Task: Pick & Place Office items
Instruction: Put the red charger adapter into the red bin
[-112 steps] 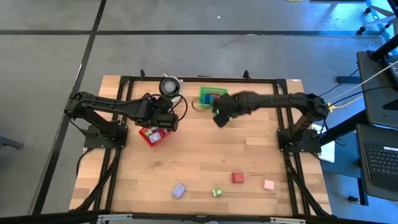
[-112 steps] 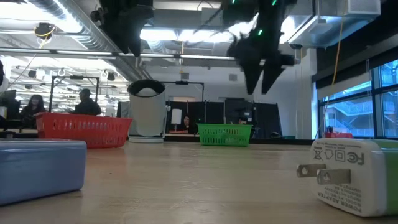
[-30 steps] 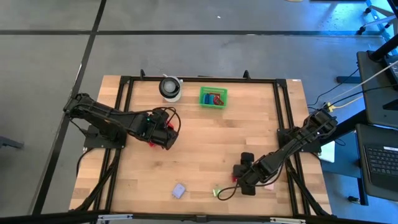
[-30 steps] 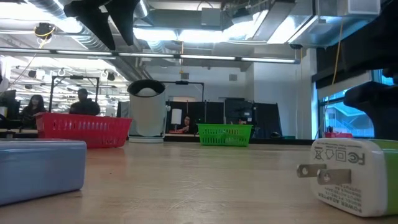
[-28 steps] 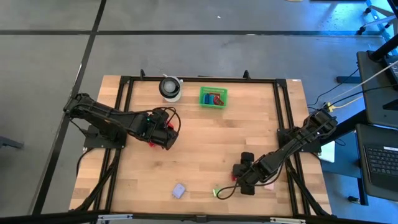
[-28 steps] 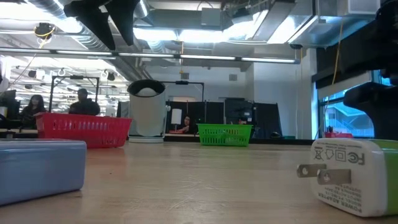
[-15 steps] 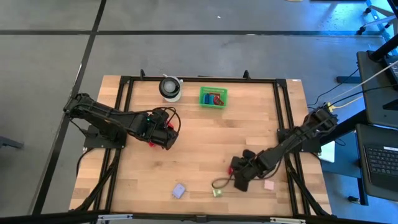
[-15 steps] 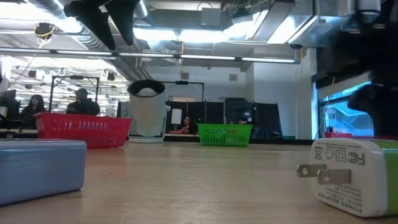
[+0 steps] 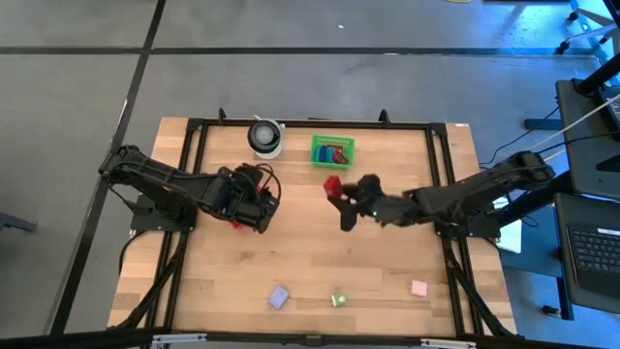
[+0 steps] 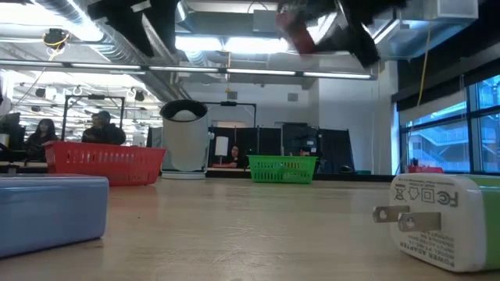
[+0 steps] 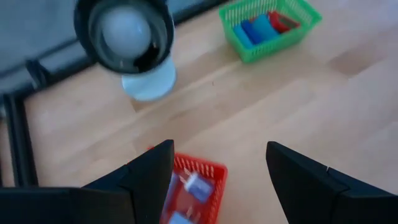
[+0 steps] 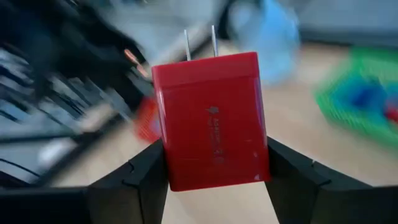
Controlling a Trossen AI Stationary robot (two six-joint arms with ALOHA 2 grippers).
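My gripper will drop the red plug adapter (image 9: 333, 186) onto small white and blue pieces (image 11: 198, 186), and it will rest on top because they already crowd the red mesh basket.
My right gripper (image 9: 339, 199) is above the table's middle, shut on a red plug adapter (image 9: 332, 185), which fills the right wrist view (image 12: 211, 118) and shows as a red blur high in the low view (image 10: 299, 31). My left gripper (image 9: 263, 199) hovers open over the red mesh basket (image 11: 189, 183), which holds small white and blue pieces. The green basket (image 9: 332, 151) at the far edge holds blue and red pieces. A lavender block (image 9: 279, 297), a green piece (image 9: 338, 299) and a pink piece (image 9: 418, 287) lie flat near the near edge. My right gripper pinches the red plug adapter between its two fingers, one on each narrow side (image 12: 163, 143). The fingers reach in from the table's right. The two metal prongs (image 12: 199, 40) point away from the wrist. The adapter is lifted clear of the table.
A black and white cylinder (image 9: 264, 137) stands at the far edge, left of the green basket. In the low view the lavender block (image 10: 51, 211) and a white adapter with a green side (image 10: 445, 222) lie close to the camera. Bare wood lies between the baskets and the near pieces.
My right gripper has risen from the spot near the near edge and swung toward the far edge and the table's middle, carrying the red adapter up off the wood to a point just short of the green basket. The left arm has moved a little toward the far edge.
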